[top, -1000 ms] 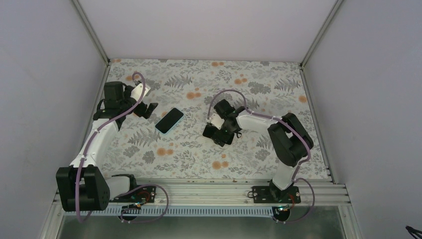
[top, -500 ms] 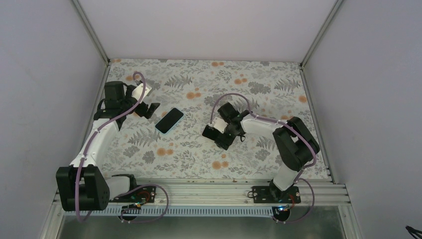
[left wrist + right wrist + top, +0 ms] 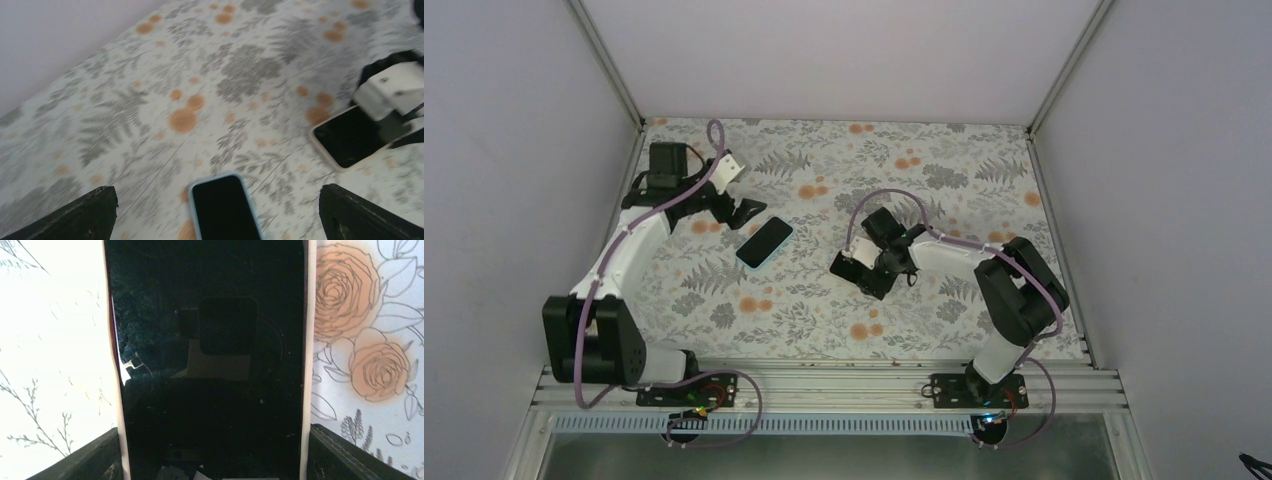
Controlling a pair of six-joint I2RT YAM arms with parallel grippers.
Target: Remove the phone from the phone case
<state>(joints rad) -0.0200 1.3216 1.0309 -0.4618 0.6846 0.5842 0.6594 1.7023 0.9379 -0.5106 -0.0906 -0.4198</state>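
Note:
One end of the case is free while my right gripper spans the beige case's long sides (image 3: 307, 365), so my left gripper should keep going toward that end (image 3: 838, 263) until its fingers close there.
A black-screened phone (image 3: 210, 355) in a pale beige phone case (image 3: 309, 340) lies flat on the floral cloth. My right gripper (image 3: 212, 455) is low over it, with one finger against each long side of the case. In the top view that gripper (image 3: 864, 270) hides part of the phone. The left wrist view shows this phone (image 3: 350, 136) at the right. A second phone in a light blue case (image 3: 764, 242) lies left of centre. My left gripper (image 3: 746, 210) hangs open just behind it, and the blue-cased phone (image 3: 225, 210) shows between its wide-apart fingers.
The floral cloth (image 3: 824, 320) covers the table. Grey walls close in the left, back and right sides. A metal rail (image 3: 824, 385) with both arm bases runs along the near edge.
My left arm has swung right and turned its wrist toward the blue-cased phone. The right gripper's fingers have narrowed onto the sides of the beige case.

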